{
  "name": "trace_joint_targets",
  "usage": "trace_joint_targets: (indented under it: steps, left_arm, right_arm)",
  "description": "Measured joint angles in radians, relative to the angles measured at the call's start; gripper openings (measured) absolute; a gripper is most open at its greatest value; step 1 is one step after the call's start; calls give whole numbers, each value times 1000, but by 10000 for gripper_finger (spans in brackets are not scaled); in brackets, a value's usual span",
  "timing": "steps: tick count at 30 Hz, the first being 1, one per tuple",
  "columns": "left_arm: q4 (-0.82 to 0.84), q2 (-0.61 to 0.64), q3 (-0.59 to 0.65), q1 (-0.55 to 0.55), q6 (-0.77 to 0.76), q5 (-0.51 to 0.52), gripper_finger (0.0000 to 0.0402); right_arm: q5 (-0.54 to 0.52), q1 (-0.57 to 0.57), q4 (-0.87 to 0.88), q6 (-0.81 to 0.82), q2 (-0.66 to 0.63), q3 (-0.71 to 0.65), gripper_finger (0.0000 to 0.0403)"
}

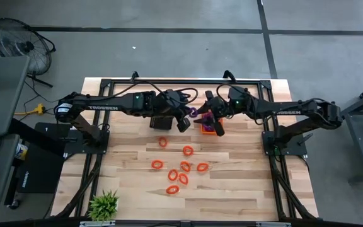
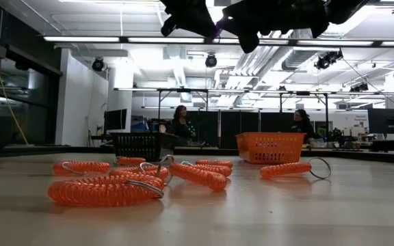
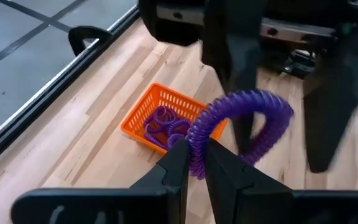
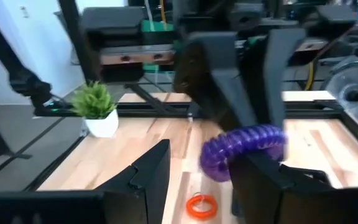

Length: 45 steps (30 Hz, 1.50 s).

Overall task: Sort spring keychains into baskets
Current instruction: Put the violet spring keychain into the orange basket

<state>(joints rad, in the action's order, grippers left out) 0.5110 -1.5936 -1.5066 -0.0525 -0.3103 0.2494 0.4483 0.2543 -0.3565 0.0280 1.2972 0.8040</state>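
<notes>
The purple keychain's loop (image 4: pixel 246 147) is lying across one finger of my right gripper. My right gripper should get the loop's loose end (image 3: pixel 279 117) between its fingers before it closes.
My left gripper (image 3: pixel 194 168) is shut on a purple spring keychain (image 3: pixel 241 124) held in the air just left of the orange basket (image 3: pixel 140 118), which has purple keychains in it. My right gripper (image 4: pixel 202 154) faces it, open. One of its fingers (image 3: pixel 235 81) stands behind the loop and the other (image 3: pixel 328 106) beside it; I cannot tell whether they touch the loop. The black basket (image 1: pixel 161 122) stands to the left of the orange basket (image 1: pixel 205 128). Several orange keychains (image 1: pixel 180 171) lie flat on the table nearer the front. My left gripper pinches the purple keychain's coil at one end of the loop (image 3: pixel 196 155) between its two fingertips. The fingers slant down from the table's left. The loop sticks out past the fingers toward my right gripper, lifted clear of the table, left of the orange basket.
A small potted plant (image 1: pixel 104 205) stands at the near left corner. The orange keychains (image 2: pixel 104 190) are spread over the middle of the table. A fan (image 1: pixel 21 41) stands on the floor off the far left. People sit in the room beyond.
</notes>
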Motion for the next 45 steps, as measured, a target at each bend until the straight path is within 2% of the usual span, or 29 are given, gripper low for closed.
trace_joint_targets:
  steps: [14, 26, 31, 34, 45]
  left_arm:
    - [-1, 0, 0, 0, 0, -7, 39]
    - [0, 0, 0, 0, 0, -7, 39]
    - [0, 0, 0, 0, 0, -7, 39]
    - [0, 0, 0, 0, 0, -7, 39]
    - [0, 0, 0, 0, 0, -11, 39]
  right_arm:
    - [-5, 0, -62, 42, 0, 0, 145]
    - [-5, 0, -61, 47, 0, 0, 38]
    - [-4, 0, -60, 47, 0, 0, 16]
    - [-4, 0, -60, 51, 0, 0, 24]
    - [18, 0, -66, 74, 10, 0, 110]
